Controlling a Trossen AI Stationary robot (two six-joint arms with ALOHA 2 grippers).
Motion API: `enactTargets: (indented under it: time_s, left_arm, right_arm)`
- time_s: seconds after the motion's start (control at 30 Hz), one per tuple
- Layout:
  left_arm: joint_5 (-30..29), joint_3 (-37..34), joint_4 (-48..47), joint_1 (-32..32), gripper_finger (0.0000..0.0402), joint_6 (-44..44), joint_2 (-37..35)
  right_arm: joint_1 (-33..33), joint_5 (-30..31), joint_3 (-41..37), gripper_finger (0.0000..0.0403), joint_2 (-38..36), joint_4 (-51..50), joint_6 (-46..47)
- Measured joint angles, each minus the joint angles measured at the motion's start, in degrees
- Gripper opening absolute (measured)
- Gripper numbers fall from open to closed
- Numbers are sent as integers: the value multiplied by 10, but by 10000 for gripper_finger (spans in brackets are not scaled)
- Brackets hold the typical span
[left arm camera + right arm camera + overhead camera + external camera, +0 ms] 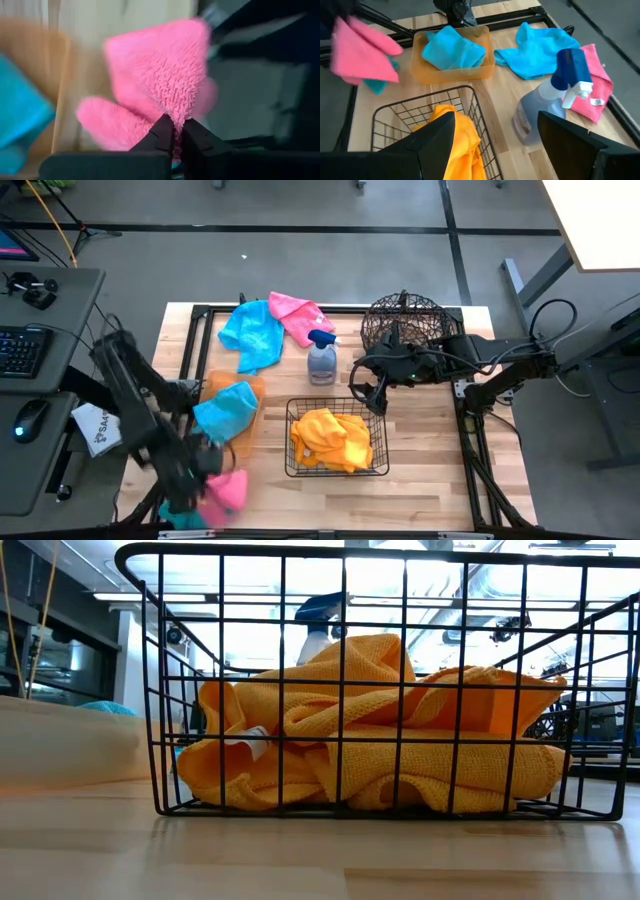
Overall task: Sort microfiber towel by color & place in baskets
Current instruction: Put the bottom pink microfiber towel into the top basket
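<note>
I expect the teal cloth (180,519) to stay behind when I carry the pink towel away, because the pink towel hangs raised (366,50) above the cloth.
My left gripper (207,477) is at the table's near left corner, shut on a pink towel (160,80), which also shows in the right wrist view (362,50). A teal cloth (376,85) shows just under the pink one; whether it is held too, I cannot tell. The orange tray (250,388) holds a teal towel (226,412). The black wire basket (337,472) holds orange towels (380,730). Another teal towel (252,332) and a pink towel (298,315) lie flat at the far side. My right gripper (366,394) hovers open beside the basket's far right corner. My left gripper pinches a bunched fold of the pink towel (172,116) between its two fingers (161,135). The fingers slant steeply down. The towel spreads out beyond the fingertips, and in the right wrist view it looks raised off the table top.
A grey spray bottle with a blue trigger (322,358) stands upright at mid table. The dark round wire basket (403,323) stands at the far right. A desk with keyboard and mouse (30,350) lies left of the table. Bare wood shows along the table's near and right sides.
</note>
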Motion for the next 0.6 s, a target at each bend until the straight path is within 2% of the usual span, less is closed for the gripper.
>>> enactTargets:
  time_s: [0.13, 0.27, 0.43, 0.6]
  left_arm:
    - [-66, 60, -10, 72, 2, 26, -83]
    - [-167, 128, -12, 164, 1, 103, -119]
    - [-256, 204, 15, 271, 1, 305, -102]
    - [-263, 219, 73, 378, 0, 435, -60]
  right_arm:
    - [0, 8, 0, 279, 0, 5, -1]
    - [0, 0, 0, 279, 0, 27, -4]
    - [2, -47, 0, 279, 0, 120, -31]
    - [2, -60, 0, 279, 2, 260, -82]
